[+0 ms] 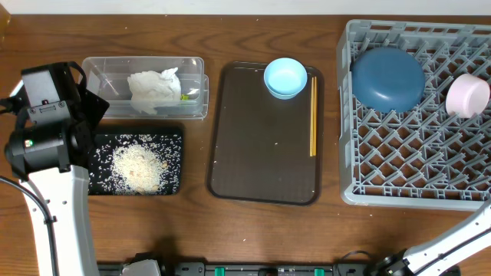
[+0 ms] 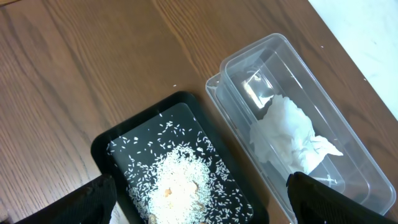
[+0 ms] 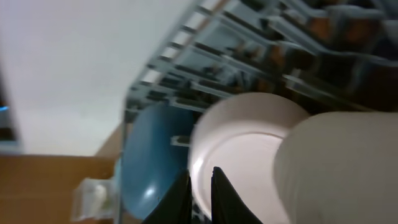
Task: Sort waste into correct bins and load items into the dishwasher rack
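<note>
I should bring my right gripper back with its fingers closed and nudge the bowl's side [image 1: 483, 92] until it sits flatter, because the small white-pinkish bowl [image 1: 466, 96] is tilted in the grey dishwasher rack.
My right gripper [image 3: 200, 186] is shut on nothing, short of the small white-pinkish bowl [image 3: 249, 143], which lies tilted in the grey dishwasher rack [image 1: 399, 169] beside the upturned dark-blue bowl [image 1: 388, 78]. The overhead view shows the bowl [image 1: 468, 95] at the rack's right edge, but the gripper itself is out of frame there. My left gripper [image 2: 202, 202] hangs wide open above the black tray [image 2: 102, 149] of rice [image 2: 177, 180], holding nothing. The napkin [image 1: 156, 90] lies in the clear tub [image 1: 100, 69]. The light-blue bowl [image 1: 285, 77] and chopsticks [image 1: 313, 115] rest on the brown tray.
The brown serving tray [image 1: 265, 153] sits mid-table between the bins and the rack. A small green scrap [image 1: 184, 96] shows beside the napkin in the tub. The left arm's body [image 1: 46, 146] stands over the table's left edge. The right arm's link [image 1: 453, 238] crosses the front right corner.
</note>
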`<state>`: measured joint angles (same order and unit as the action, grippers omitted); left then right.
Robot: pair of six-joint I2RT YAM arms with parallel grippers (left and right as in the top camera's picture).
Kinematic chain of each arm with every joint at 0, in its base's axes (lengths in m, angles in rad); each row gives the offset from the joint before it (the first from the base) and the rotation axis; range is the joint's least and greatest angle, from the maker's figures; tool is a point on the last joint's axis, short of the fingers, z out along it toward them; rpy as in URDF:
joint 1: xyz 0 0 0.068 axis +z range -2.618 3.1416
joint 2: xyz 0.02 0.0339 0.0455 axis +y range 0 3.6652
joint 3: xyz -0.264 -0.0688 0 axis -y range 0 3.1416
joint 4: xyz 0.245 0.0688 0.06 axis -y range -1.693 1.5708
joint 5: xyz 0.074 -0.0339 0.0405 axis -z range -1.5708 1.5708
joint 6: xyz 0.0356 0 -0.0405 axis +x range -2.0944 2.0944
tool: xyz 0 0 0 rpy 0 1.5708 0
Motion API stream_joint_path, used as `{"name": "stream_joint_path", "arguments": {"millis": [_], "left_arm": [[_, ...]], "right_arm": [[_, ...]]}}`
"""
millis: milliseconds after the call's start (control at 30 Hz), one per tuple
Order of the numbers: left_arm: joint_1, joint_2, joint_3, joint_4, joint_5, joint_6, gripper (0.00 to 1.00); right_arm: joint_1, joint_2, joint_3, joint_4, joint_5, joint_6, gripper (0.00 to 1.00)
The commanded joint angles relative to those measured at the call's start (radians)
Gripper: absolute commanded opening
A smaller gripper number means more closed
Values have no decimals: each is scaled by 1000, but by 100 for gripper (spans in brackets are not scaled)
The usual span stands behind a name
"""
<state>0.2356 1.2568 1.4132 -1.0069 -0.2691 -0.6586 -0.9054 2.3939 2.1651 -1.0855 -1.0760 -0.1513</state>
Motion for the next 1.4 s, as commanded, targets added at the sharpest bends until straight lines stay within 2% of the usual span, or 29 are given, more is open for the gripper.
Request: {"name": "stream_joint_path", "arguments": {"millis": [0,100,200,333,467,533,633,1033,1367], "left_arm": [[6,4,-3,-3,-20,-13,90],[5,4,-3,-2,-20,-13,90],[6,4,-3,-3,-20,-13,90],[6,4,-3,-3,-20,-13,90],[6,4,-3,-2,-20,-13,90],[5,4,-3,-2,-20,-13,90],[6,4,-3,-3,-20,-13,90],[6,4,-3,-2,-20,-13,90],[6,4,-3,-3,-20,-13,90]], "right_arm": [[55,-125,0,-3,248,45,11],[105,-193,0,8,437,127,11],[162,-233,0,20,518,143,11],[243,-243,-1,20,752,297,10],[307,-238,-1,-5,1030,444,5],[333,-237,-1,-20,1114,472,1],[362,-234,-2,-42,1213,511,1],[372,-227,-87,-30,1223,521,1],[379,-227,-237,125,1044,505,1]]}}
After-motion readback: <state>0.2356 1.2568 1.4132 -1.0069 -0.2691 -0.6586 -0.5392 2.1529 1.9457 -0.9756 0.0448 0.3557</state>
